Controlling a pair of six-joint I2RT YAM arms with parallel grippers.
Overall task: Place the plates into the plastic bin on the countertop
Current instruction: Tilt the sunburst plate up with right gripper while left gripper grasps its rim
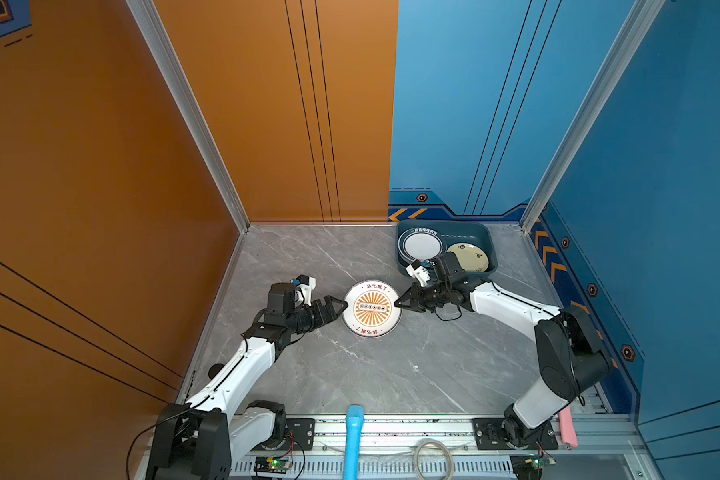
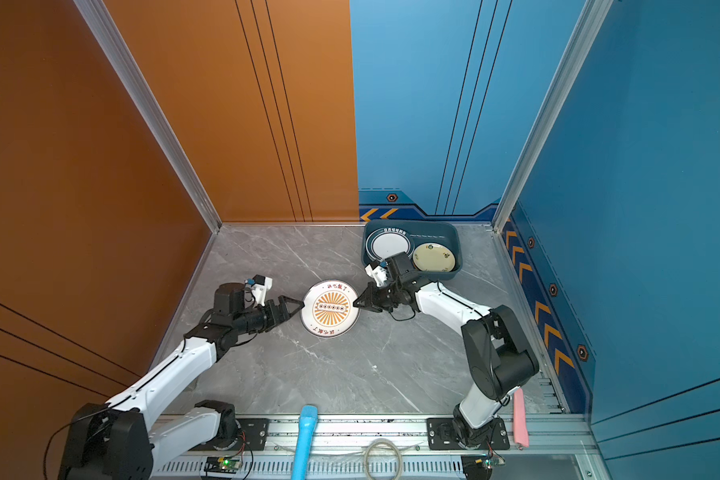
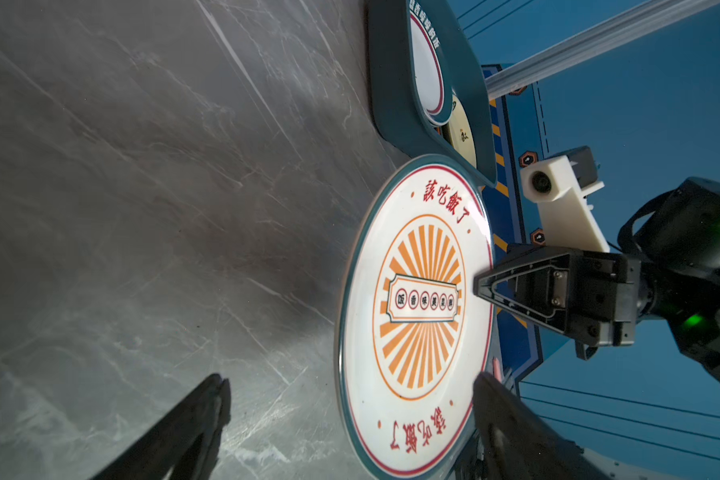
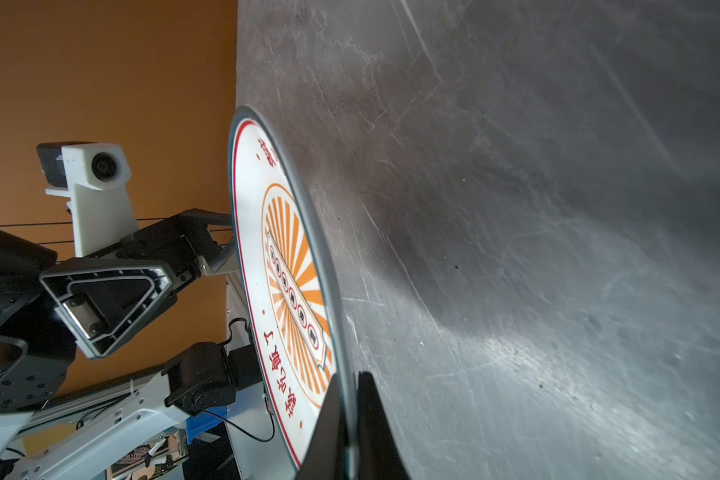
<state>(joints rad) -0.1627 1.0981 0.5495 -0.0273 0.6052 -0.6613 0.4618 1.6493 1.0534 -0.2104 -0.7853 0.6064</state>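
The robot's right gripper has only the sunburst plate's rim [image 1: 397, 296] between its fingers, so next the left gripper steadies the plate's opposite rim [image 1: 344, 313] while the right gripper takes a deeper hold.
A white plate with an orange sunburst [image 1: 371, 308] [image 2: 330, 308] is held up above mid-countertop [image 1: 350, 374]. My right gripper [image 1: 396, 303] [image 4: 350, 415] is shut on its right rim; the right wrist view shows the edge pinched between both fingers. My left gripper [image 1: 345, 306] [image 3: 350, 415] is open at the opposite rim, and the sunburst plate [image 3: 416, 316] sits in the gap between its fingers. The dark teal plastic bin [image 1: 445, 226] stands at the back right. It holds a white plate with a dark teal rim [image 1: 420, 245] and a cream plate [image 1: 468, 257].
An orange wall bounds the left side and blue walls the back right and right. An aluminium rail runs along the front edge, with a blue handled tool [image 1: 353, 440], a coiled cable [image 1: 433, 459] and a pink strip [image 1: 568, 428] there.
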